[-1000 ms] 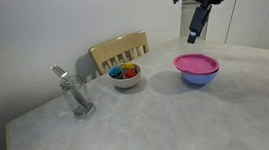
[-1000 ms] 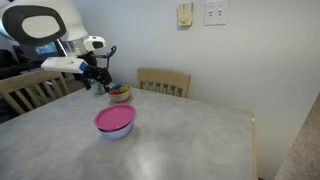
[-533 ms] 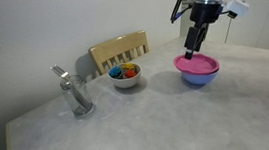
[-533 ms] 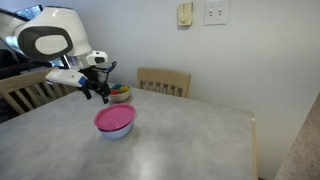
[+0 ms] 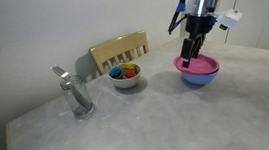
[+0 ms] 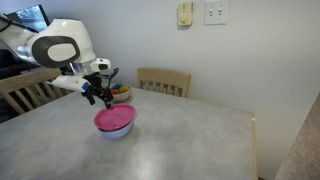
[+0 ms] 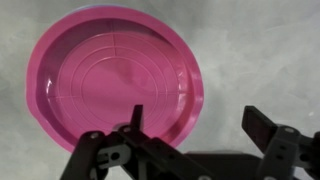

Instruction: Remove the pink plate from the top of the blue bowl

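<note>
I expect the plate to come off and leave the bowl standing when I lift it, because the pink plate's rim (image 7: 197, 88) hangs out over the blue bowl (image 5: 200, 79).
The pink plate (image 5: 196, 62) lies on top of the blue bowl (image 5: 201, 76) on the grey table; both also show in the exterior view from the side, plate (image 6: 114, 119) on bowl (image 6: 115, 130). My gripper (image 5: 188, 61) is open and empty, low over the plate's edge; in an exterior view it hangs just above the plate's far rim (image 6: 103, 102). In the wrist view the plate (image 7: 110, 78) fills the upper left, and my open fingers (image 7: 196, 120) straddle its right rim, one finger over the plate, the other over bare table. The bowl is hidden under the plate there.
A white bowl with colourful contents (image 5: 125, 76) stands behind, in front of a wooden chair (image 5: 119, 52). A glass jar holding a fork (image 5: 73, 94) stands near the table's corner. A wall runs close behind the table (image 5: 140, 125).
My gripper has come down from high above the table to just over the pink plate's rim. The plate and bowl have not moved.
</note>
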Robot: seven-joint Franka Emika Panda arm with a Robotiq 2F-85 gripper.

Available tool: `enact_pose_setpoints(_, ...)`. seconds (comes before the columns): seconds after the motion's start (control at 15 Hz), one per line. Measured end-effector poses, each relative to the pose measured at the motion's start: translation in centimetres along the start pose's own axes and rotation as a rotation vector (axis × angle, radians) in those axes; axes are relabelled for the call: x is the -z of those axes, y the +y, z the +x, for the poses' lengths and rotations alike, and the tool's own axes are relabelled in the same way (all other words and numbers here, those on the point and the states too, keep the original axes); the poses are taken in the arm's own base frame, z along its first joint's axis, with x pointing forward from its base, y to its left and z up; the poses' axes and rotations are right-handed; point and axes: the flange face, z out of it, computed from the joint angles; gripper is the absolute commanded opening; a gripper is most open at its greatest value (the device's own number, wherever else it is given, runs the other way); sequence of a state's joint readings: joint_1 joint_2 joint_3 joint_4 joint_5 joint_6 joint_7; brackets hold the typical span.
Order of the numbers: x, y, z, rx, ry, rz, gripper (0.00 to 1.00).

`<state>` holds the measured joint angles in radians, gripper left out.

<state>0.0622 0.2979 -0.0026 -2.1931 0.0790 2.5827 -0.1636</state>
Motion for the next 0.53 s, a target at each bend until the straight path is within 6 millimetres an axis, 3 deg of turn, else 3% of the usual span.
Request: enact_pose_setpoints(0.53,-3.0,-0.5,0.5,0.012,-0.041,0.007,1.0)
